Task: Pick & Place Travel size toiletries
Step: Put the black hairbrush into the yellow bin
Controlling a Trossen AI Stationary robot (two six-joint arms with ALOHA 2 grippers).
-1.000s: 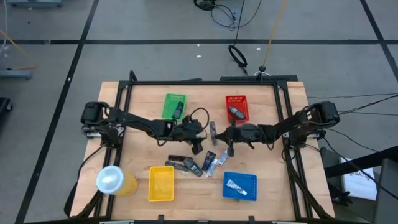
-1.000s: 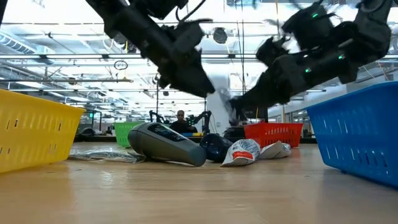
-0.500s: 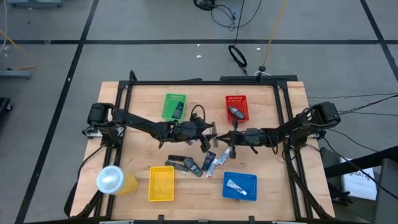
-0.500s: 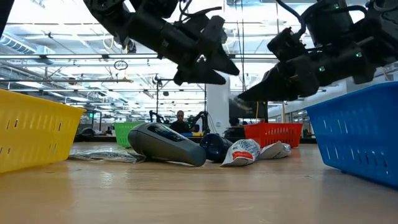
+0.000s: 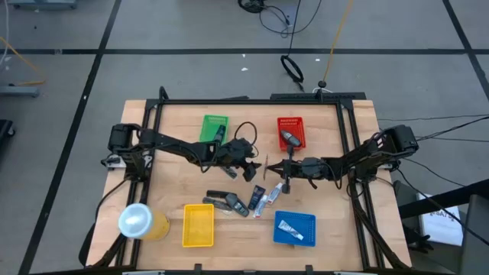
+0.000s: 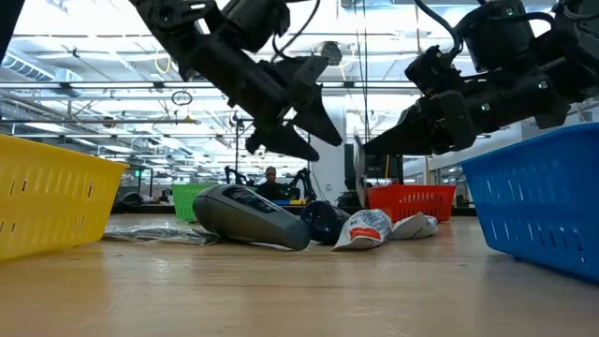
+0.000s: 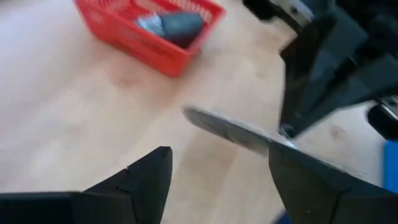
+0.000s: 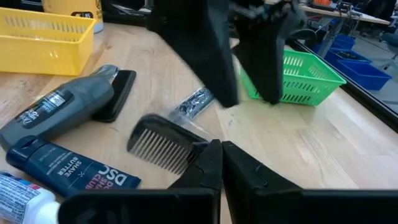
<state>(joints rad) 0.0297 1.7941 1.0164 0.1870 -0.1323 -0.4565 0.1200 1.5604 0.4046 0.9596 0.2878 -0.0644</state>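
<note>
The robot's right gripper is holding the comb far from the yellow basket, so next the left gripper takes the comb's loose end and carries the comb over.
A black comb hangs in the air over the middle of the table, and my right gripper is shut on it. My left gripper is open just left of it. In the left wrist view the comb shows as a grey strip, its free end ahead of the gap between the fingers and apart from them. Below lie a grey bottle, a dark blue tube, a white tube and a silvery packet. My right gripper pinches the comb's end between its two fingers. It comes from the table's right, about level, across the comb's length. The comb is lifted clear of the table and sticks out toward the left gripper, teeth downward.
Four baskets stand around the middle: a green one and a red one far, each with a dark item in it, a yellow one near, and a blue one holding a white tube. A yellow cup stands near left.
My left gripper has moved toward the table's right and a little up, closing in on the comb in my right gripper, and has turned its fingers toward it. My right arm has come up slightly, with the comb in its hold.
</note>
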